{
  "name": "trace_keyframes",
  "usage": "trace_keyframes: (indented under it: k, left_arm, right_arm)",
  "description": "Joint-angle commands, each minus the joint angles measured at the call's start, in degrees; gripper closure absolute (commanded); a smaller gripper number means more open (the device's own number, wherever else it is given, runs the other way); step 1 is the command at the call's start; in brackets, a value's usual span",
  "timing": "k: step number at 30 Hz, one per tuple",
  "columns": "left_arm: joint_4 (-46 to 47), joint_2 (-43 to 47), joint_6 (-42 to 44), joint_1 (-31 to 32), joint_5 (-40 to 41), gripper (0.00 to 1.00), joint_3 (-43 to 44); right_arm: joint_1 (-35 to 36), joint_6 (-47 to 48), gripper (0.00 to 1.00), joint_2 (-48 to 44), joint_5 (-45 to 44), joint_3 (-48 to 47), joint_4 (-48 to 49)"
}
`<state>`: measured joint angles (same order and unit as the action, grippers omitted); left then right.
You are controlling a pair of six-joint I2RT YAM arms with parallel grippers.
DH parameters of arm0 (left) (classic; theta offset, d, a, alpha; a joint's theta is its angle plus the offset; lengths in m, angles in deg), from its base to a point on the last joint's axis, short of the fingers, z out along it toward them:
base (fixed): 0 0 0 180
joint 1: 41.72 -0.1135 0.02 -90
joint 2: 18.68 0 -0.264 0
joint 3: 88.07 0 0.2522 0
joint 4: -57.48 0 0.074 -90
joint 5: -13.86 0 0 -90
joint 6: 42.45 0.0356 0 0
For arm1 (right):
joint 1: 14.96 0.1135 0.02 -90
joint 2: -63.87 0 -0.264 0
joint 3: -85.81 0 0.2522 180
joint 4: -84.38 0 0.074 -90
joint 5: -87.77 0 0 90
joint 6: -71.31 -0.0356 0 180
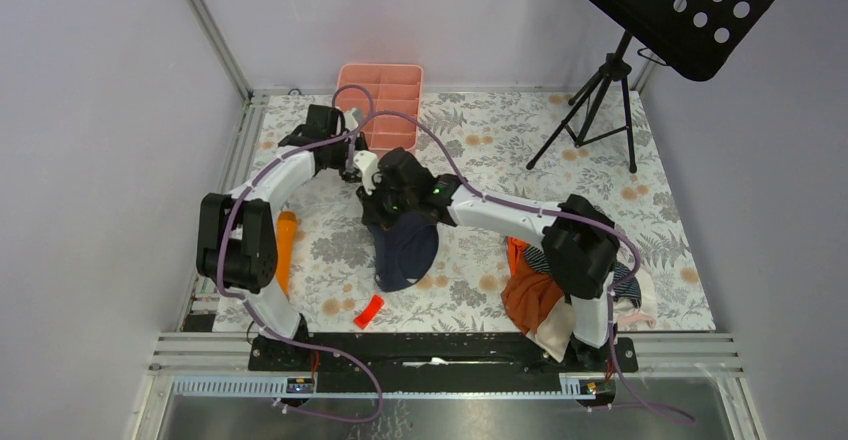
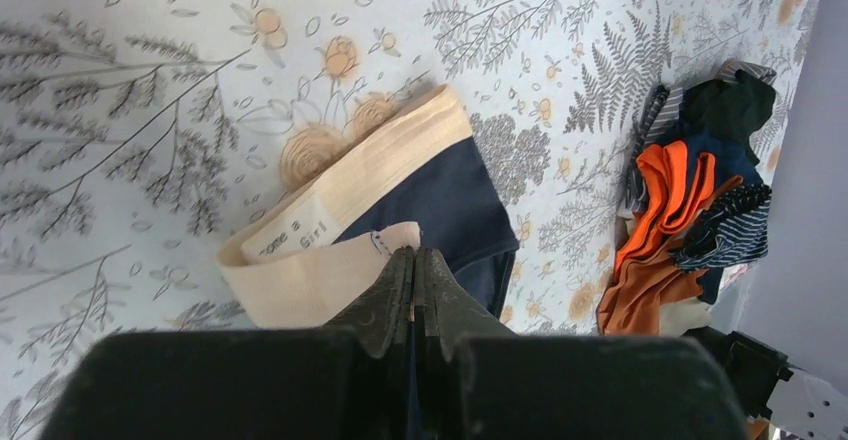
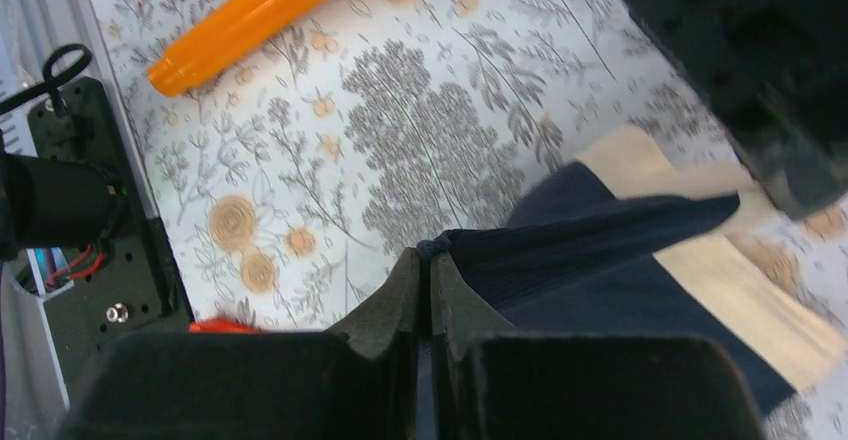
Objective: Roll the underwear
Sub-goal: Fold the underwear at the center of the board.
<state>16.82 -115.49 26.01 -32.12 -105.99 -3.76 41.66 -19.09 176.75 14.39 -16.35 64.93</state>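
The navy edge (image 3: 600,237) goes straight to the tan waistband. My right gripper should therefore bring that edge over the navy body next and lay it on top before letting go.
The navy underwear with a tan waistband (image 1: 404,250) hangs and drapes at the table's middle. In the left wrist view my left gripper (image 2: 414,253) is shut on its tan waistband (image 2: 330,260), with the navy body (image 2: 440,200) below. In the right wrist view my right gripper (image 3: 430,252) is shut on a navy edge of the same underwear (image 3: 600,270). In the top view the left gripper (image 1: 358,172) and the right gripper (image 1: 385,203) are close together above the cloth. The striped underwear (image 2: 735,230) lies in the clothes pile.
A pile of clothes with an orange garment (image 1: 535,295) lies by the right arm's base. An orange tube (image 1: 286,250) lies at the left, a small red piece (image 1: 368,311) near the front edge. A pink tray (image 1: 381,100) stands at the back, a black tripod (image 1: 598,100) at the back right.
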Motion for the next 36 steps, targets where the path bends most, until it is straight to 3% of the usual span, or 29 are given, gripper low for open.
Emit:
trace_keyframes:
  k: [1,19,26,36]
  left_arm:
    - [5.2,-3.4,-1.4,1.6,2.3,1.0,5.4]
    - [6.4,-15.3,1.0,7.4,5.1,1.0,14.2]
    - [7.6,-17.1,1.4,8.2,4.5,1.0,15.4]
    - [5.4,-18.0,0.7,8.6,10.0,1.0,18.4]
  right_arm:
    - [-0.6,-1.7,1.0,-8.3,4.3,6.5,2.8]
    - [-8.2,-2.4,1.0,-14.7,1.7,25.1,4.9]
    - [-9.8,-2.9,0.99,-15.4,0.1,28.8,5.1]
    - [-11.1,-3.5,0.96,-13.8,0.9,28.1,5.2]
